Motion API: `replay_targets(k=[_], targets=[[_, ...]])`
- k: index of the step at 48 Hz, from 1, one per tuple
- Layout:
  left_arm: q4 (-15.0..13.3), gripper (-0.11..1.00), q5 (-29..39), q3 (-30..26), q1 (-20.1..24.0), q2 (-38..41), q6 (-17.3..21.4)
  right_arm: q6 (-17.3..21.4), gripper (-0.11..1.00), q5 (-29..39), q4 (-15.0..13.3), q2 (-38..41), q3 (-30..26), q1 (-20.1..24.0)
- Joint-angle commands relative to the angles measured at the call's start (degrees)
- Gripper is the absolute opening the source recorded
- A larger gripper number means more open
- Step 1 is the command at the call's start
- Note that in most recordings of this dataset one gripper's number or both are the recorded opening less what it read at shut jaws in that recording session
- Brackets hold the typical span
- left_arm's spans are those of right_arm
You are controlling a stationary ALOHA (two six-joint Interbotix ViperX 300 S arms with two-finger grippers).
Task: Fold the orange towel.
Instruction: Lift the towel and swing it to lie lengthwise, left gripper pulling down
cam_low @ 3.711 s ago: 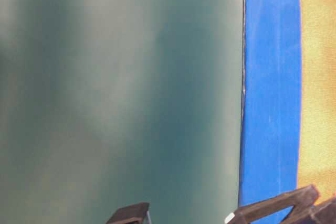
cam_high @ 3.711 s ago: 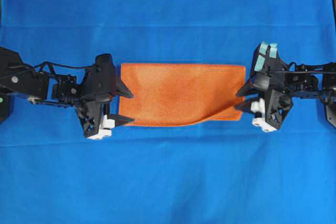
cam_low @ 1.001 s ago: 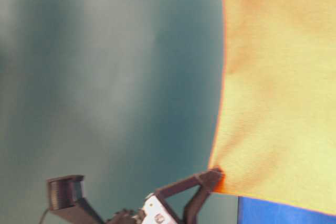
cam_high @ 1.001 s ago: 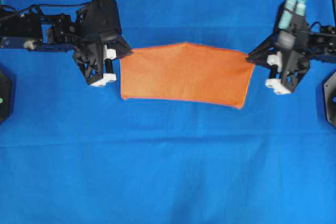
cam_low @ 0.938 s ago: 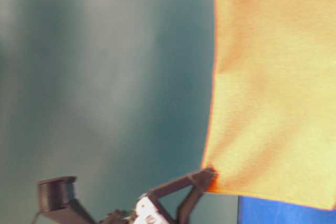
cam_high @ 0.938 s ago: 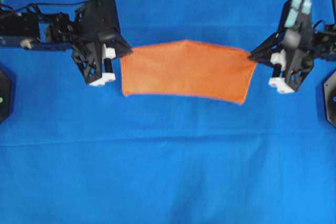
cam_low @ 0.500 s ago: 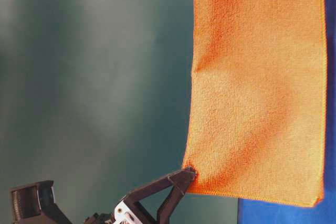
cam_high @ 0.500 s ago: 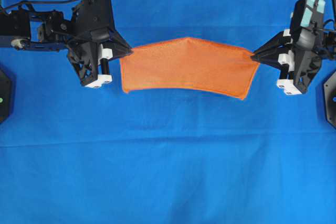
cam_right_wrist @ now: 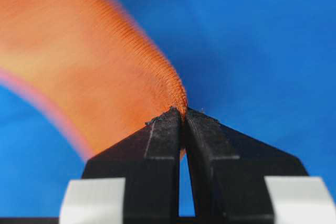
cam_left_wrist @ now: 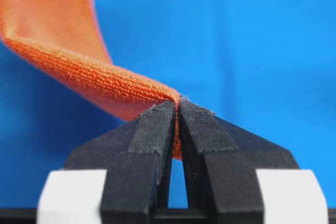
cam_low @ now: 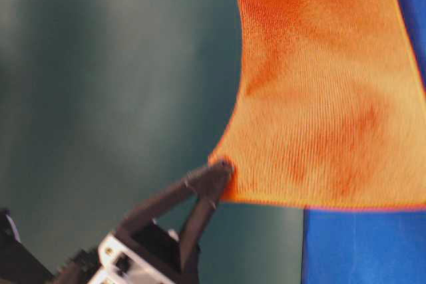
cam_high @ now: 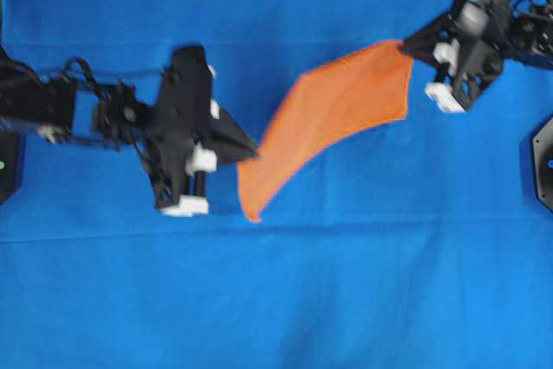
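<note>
The orange towel (cam_high: 337, 101) hangs at a slant over the blue cloth (cam_high: 337, 187). My left gripper and my right gripper should first line up and lay the towel flat.
The orange towel (cam_high: 333, 114) hangs in the air over the blue cloth, stretched on a slant between both arms. My left gripper (cam_high: 251, 151) is shut on its lower-left corner, and the wrist view shows the hem pinched between the black jaws (cam_left_wrist: 177, 106), the towel (cam_left_wrist: 94, 77) trailing off to the left. My right gripper (cam_high: 404, 45) is shut on the upper-right corner; its jaws (cam_right_wrist: 183, 113) squeeze the towel (cam_right_wrist: 94, 66). A free corner droops at the lower left. In the table-level view the towel (cam_low: 319, 98) fills the right side, with left fingertips (cam_low: 219, 171) clamped on its corner.
A large blue cloth (cam_high: 276, 300) covers the whole table under the towel. Black arm bases sit at the left edge (cam_high: 7, 162) and the right edge (cam_high: 544, 162). A dull green backdrop (cam_low: 100, 98) fills the table-level view's left.
My left gripper swung toward the front and the middle while the right gripper moved back. The towel, level between them before, now hangs slanted and twisted. Both grips held.
</note>
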Motion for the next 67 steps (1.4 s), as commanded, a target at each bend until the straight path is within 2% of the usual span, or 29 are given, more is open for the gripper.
replay_targets(k=[1,11,24,30,43,59,67], targets=[[0.0,0.01,-2.0,-3.8,-1.9,1.4,0.0,-0.2,0.03,-1.1,-1.1,2.3,-3.3,-2.2],[-0.1,0.01,-2.8,-10.3,-4.5,7.9,0.4,-0.4,0.03,-2.8,-3.3,9.8,-9.8,-5.6],[-0.1,0.01,-3.6,-16.3,-5.7,14.5,0.6,-0.5,0.03,-3.3,-6.1,18.0,-18.7,-6.1],[0.0,0.01,-4.7,-18.1,-5.7,16.7,0.9,-0.5,0.03,-3.3,-6.5,19.8,-20.8,-6.1],[0.0,0.01,-5.9,-20.8,-5.7,18.9,2.1,-0.5,0.03,-2.7,-6.6,19.2,-20.2,-6.4],[0.0,0.01,-12.4,-27.8,-5.5,26.4,2.6,-0.2,0.03,-2.5,-6.6,13.5,-14.0,-8.3],[0.0,0.01,-12.9,-30.2,-5.3,29.6,2.7,-0.3,0.03,0.0,-6.6,13.4,-13.6,-8.3]])
